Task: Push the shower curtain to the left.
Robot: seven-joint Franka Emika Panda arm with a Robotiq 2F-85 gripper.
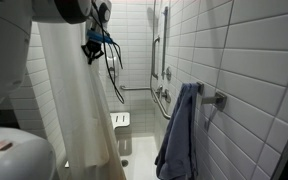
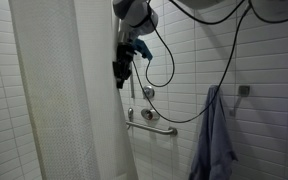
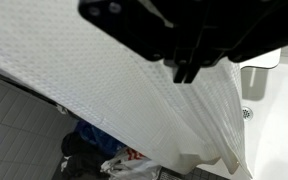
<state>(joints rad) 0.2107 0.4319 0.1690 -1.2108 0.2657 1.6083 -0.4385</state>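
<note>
The robot's closed fingers are on the shower side of the curtain's loose edge [image 1: 96, 84], so its gripper should go on pushing away from the towel until the curtain's folds [image 1: 68, 80] bunch up, and then let go.
The white shower curtain [image 1: 69, 100] hangs in long folds from near the ceiling to the floor, and shows in both exterior views [image 2: 64, 100]. My gripper [image 1: 96, 45] is high up at the curtain's free edge, fingers pointing down [image 2: 121, 72], on the shower side. It touches the fabric. In the wrist view the curtain [image 3: 114, 95] fills the frame below my dark fingers [image 3: 188, 70], which meet at one tip. Nothing shows between them.
A blue-grey towel [image 1: 179, 135] hangs on the tiled wall [image 2: 216, 140]. Grab bars [image 2: 152, 125] and a small white seat [image 1: 121, 120] are on the shower wall. A floor drain [image 3: 247, 113] and a plastic bag [image 3: 124, 165] lie below.
</note>
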